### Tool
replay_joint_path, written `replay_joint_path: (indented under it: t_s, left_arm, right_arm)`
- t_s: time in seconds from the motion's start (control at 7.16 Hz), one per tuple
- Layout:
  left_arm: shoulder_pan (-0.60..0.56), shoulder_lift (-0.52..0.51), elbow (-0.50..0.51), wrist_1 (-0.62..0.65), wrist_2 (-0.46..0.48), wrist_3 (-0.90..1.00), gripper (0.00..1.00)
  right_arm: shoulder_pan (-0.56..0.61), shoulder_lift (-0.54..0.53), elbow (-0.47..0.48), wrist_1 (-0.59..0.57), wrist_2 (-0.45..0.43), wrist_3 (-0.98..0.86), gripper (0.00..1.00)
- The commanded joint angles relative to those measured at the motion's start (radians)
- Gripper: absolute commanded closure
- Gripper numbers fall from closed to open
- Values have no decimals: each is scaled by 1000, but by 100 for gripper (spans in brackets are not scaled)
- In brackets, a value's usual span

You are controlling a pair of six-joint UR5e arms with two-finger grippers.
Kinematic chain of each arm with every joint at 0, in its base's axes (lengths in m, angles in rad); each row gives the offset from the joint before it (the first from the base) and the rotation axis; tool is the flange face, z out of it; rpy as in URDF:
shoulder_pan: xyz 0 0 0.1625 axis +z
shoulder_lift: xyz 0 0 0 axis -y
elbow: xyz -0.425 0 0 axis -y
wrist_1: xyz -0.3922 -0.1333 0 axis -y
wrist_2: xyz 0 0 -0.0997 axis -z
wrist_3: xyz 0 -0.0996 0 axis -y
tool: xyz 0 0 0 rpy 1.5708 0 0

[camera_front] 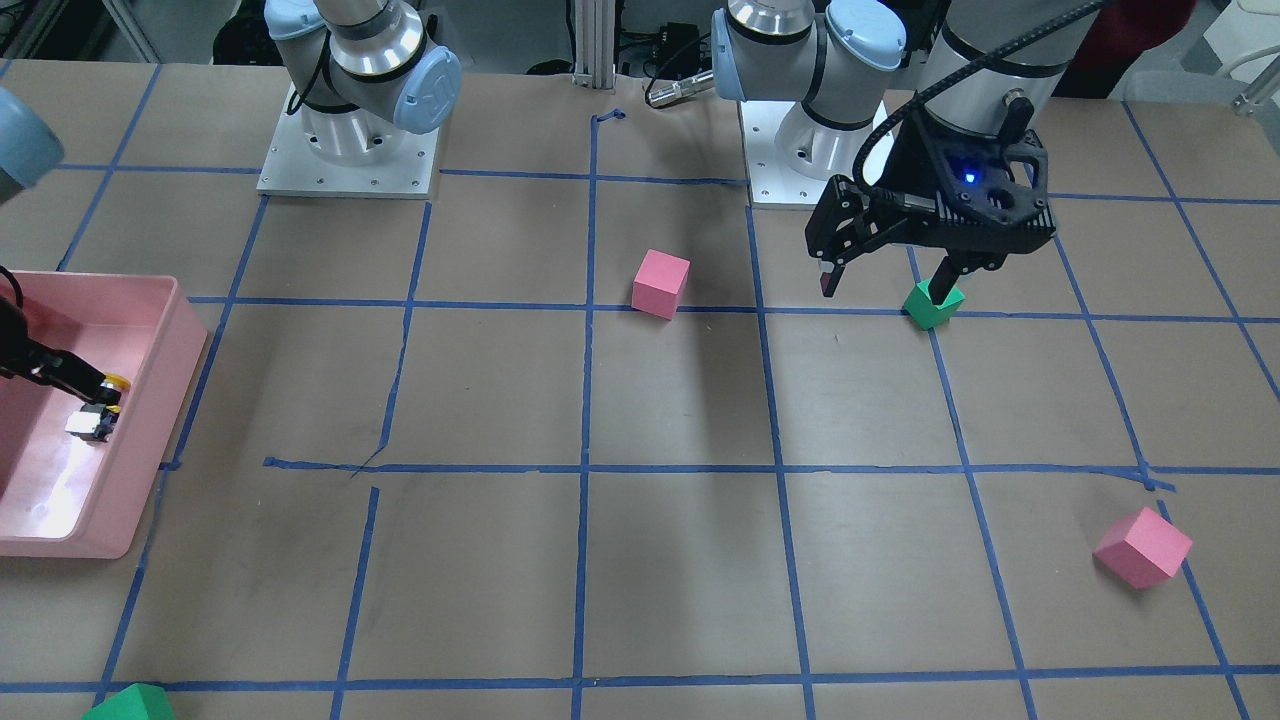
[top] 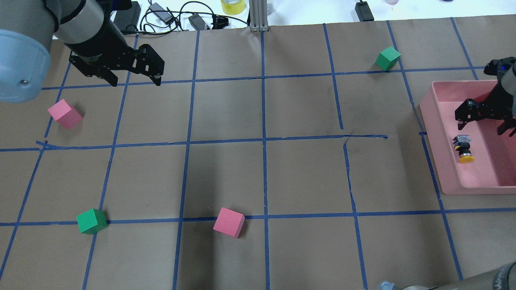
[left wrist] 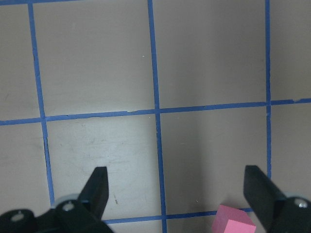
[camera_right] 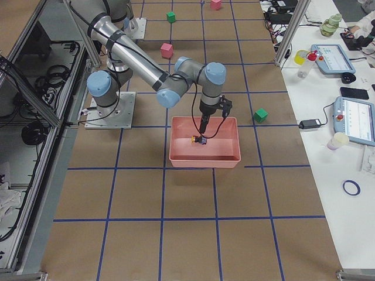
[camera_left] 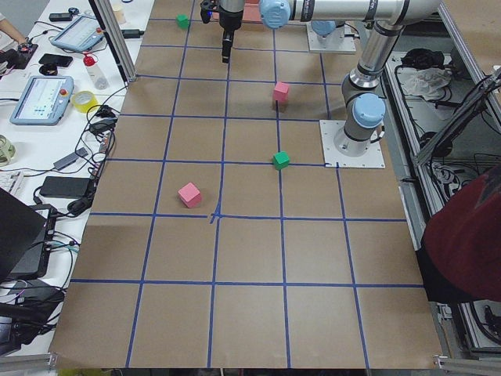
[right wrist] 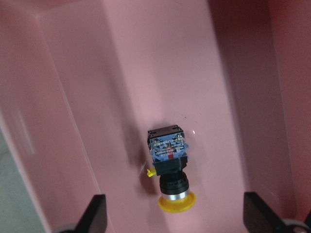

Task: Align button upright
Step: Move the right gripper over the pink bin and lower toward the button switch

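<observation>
I expect the button's base block (right wrist: pixel 168 148) to roll and tip up when I grip and lift it, because the black neck (right wrist: pixel 174 182) beside the yellow cap is round.
The button (top: pixel 464 149) lies on its side on the floor of the pink bin (top: pixel 433 133), yellow cap towards the robot and whitish base block away from it. It also shows in the front-facing view (camera_front: pixel 97 411) and in the right wrist view (right wrist: pixel 170 165). My right gripper (top: pixel 481 124) hangs open just above the button, one finger (right wrist: pixel 97 211) on each side of it, holding nothing. My left gripper (top: pixel 136 82) is open and empty, raised above the table far from the bin.
Two pink cubes (top: pixel 64 114) (top: pixel 229 222) and two green cubes (top: pixel 92 221) (top: pixel 388 58) stand on the brown gridded table. The bin's walls (camera_front: pixel 180 340) enclose the button with plenty of room around it. The left wrist view shows a pink cube (left wrist: pixel 233 222) below the gripper.
</observation>
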Motion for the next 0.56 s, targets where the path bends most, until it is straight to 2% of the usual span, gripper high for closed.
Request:
replay_joint_path:
  t_s: [0.0, 0.42]
  left_arm:
    - [0, 0, -3, 0, 14, -1, 0]
    - [0, 0, -6, 0, 14, -1, 0]
  right_arm:
    - [-13, 51, 18, -36, 5, -7, 0]
    - [-67, 79, 18, -38, 15, -105, 0]
